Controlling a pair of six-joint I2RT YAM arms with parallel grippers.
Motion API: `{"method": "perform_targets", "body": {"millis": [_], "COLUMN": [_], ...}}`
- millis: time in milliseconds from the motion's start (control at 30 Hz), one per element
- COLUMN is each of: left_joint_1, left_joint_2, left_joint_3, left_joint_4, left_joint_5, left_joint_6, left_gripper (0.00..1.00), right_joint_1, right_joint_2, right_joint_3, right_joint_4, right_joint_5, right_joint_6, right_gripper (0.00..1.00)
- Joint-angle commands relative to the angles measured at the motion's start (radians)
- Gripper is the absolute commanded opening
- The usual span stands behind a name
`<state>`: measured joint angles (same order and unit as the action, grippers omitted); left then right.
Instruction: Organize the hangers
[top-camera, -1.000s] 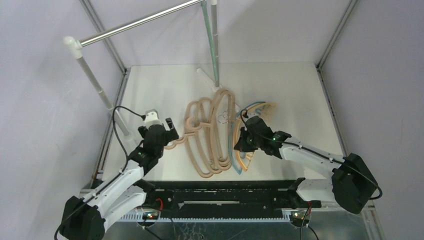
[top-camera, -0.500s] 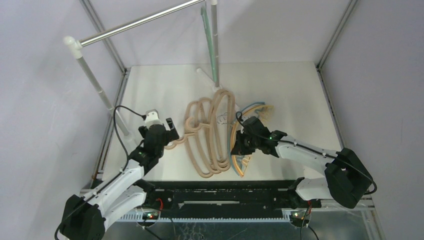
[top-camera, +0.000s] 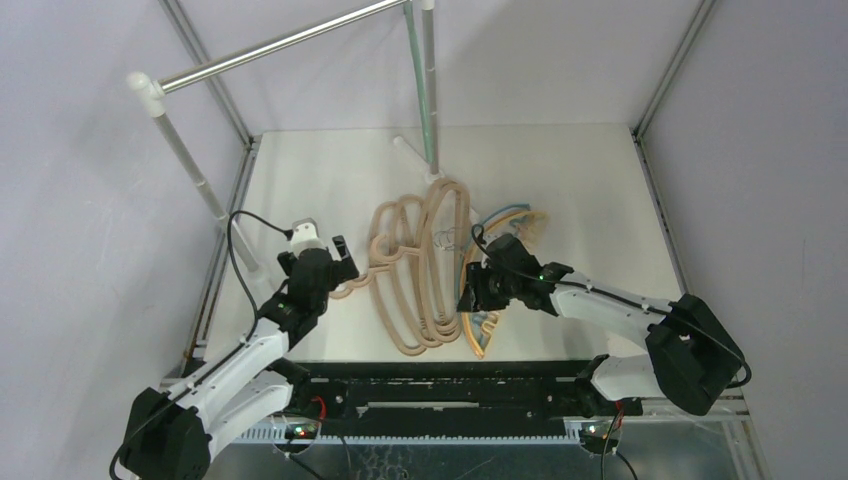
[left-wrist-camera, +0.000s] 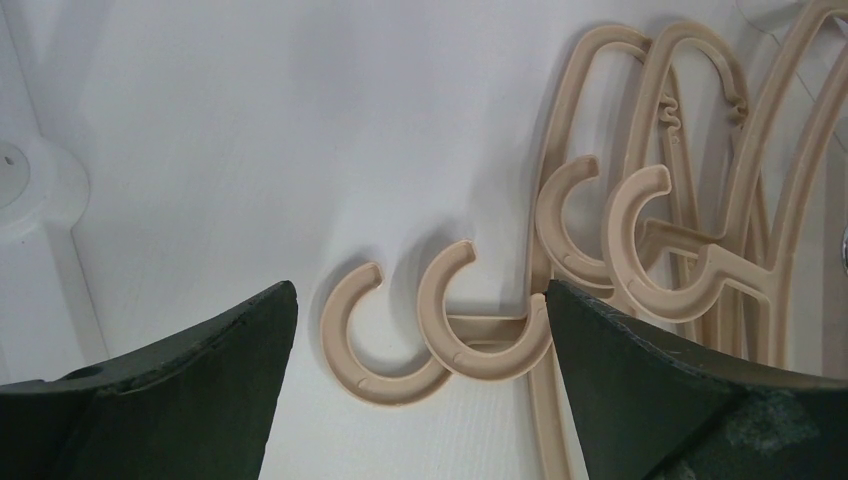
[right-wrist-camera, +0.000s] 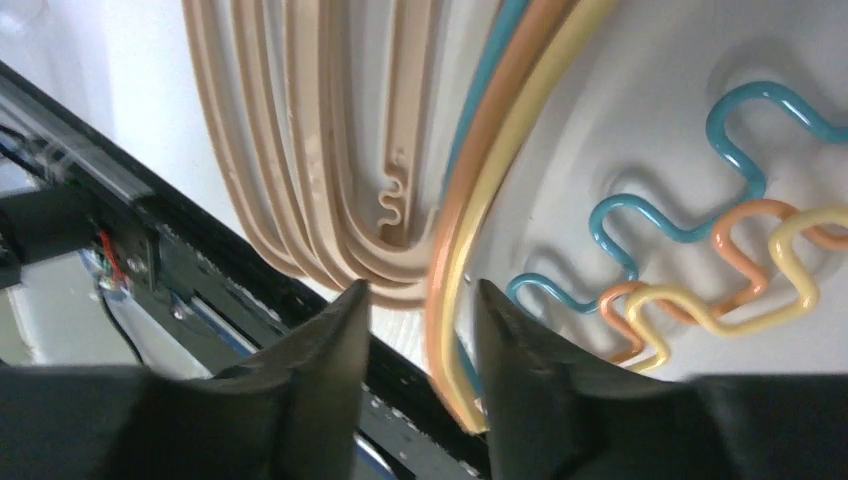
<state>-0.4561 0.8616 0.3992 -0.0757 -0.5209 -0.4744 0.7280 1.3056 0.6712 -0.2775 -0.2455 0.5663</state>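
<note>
My right gripper should regrip just the yellow edge (right-wrist-camera: 480, 212) before I hang it, since the yellow and orange hangers' edges (right-wrist-camera: 448, 310) run side by side between its fingers.
Several thick beige hangers (top-camera: 420, 270) lie overlapped mid-table, with their rounded hooks (left-wrist-camera: 470, 325) toward the left arm. My left gripper (top-camera: 337, 256) is open just above those hooks, and two of them sit between its fingers (left-wrist-camera: 200, 390) untouched. Thin blue, orange and yellow hangers (top-camera: 478, 335) lie right of the beige pile, their wavy bars (right-wrist-camera: 700, 270) showing in the right wrist view. My right gripper (top-camera: 468, 298) is open astride their curved edge (right-wrist-camera: 500, 130), which runs through the gap close to the right-hand finger (right-wrist-camera: 540, 370). A green hanger (top-camera: 418, 90) hangs from the rail.
The silver rail (top-camera: 280, 45) on white poles crosses the back left, and one pole base (left-wrist-camera: 30, 185) stands beside my left gripper. Another pole (top-camera: 430, 80) stands at the back centre. The black front frame (right-wrist-camera: 160, 250) lies just below the thin hangers' near end.
My right gripper has opened from shut and let go of the thin hangers. It moved slightly left, and the hangers' near end slid toward the front edge. The left arm stayed still.
</note>
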Motion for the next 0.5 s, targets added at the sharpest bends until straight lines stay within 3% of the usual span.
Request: {"method": "perform_targets", "body": {"millis": [0, 100, 300, 467], "left_joint_1": [-0.004, -0.005, -0.004, -0.004], "left_joint_2": [-0.004, -0.008, -0.010, -0.010], "left_joint_3": [-0.014, -0.015, -0.015, -0.014], "left_joint_4": [0.040, 0.039, 0.037, 0.034], "left_joint_5": [-0.008, -0.010, -0.012, -0.011], "left_joint_6": [-0.019, -0.017, -0.016, -0.015], "left_gripper": [0.99, 0.99, 1.00, 0.99], "right_joint_1": [-0.015, -0.030, -0.054, -0.098], "right_joint_2": [-0.008, 0.004, 0.030, 0.072], "right_joint_3": [0.001, -0.004, -0.032, -0.044], "right_joint_4": [0.084, 0.091, 0.150, 0.210], "right_joint_5": [-0.024, -0.034, -0.068, -0.100], "right_joint_6": [-0.003, 0.002, 0.029, 0.039], "right_gripper": [0.61, 0.72, 0.70, 0.62]}}
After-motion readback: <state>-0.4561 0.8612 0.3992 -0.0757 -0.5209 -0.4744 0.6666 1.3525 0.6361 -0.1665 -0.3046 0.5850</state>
